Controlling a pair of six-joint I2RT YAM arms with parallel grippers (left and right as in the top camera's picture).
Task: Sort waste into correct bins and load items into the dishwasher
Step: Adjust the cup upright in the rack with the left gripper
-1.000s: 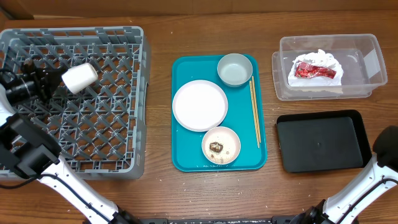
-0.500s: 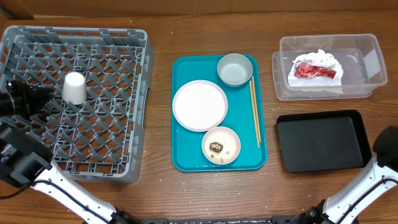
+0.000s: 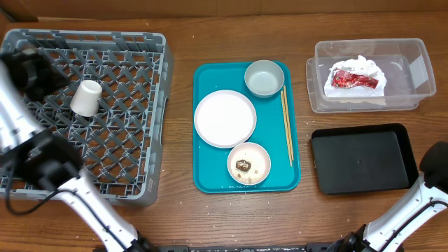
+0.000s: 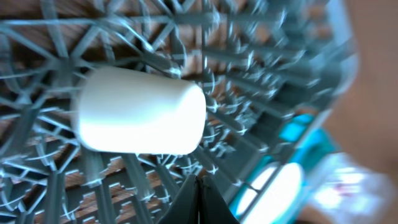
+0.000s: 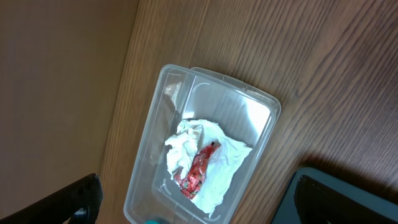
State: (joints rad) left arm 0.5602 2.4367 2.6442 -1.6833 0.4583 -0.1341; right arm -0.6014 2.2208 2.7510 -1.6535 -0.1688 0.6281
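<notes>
The small white cup [image 3: 85,100] is lying at a slant across the rack's wires. My left gripper should move to the right first, then lightly push the cup's base [image 3: 92,86] with closed fingers.
The grey dishwasher rack [image 3: 119,140] fills the left of the table. A small white cup [image 3: 85,97] lies on its lattice floor, seen close up as the cup [image 4: 140,118] in the left wrist view. My left gripper [image 3: 52,73] hovers just left of the cup, shut and empty, its gripper tips [image 4: 199,193] pressed together. The large plate [image 3: 225,118], pale dish [image 3: 264,78], saucer [image 3: 248,162] with food bits and chopsticks [image 3: 286,126] sit on the teal tray [image 3: 206,178]. The napkin with red wrapper [image 5: 198,169] lies in the clear tub [image 5: 186,99]. My right gripper [image 5: 196,208] hangs open above it.
The clear tub [image 3: 413,70] stands at the back right, and the shallow black tray [image 3: 360,157] lies just in front of it. The right arm [image 3: 434,168] rises at the table's right edge. Bare wood separates the rack, the teal tray and the bins.
The left gripper has let go of the cup, which now lies on the rack floor. The gripper rose slightly and shut. The right arm has not moved.
</notes>
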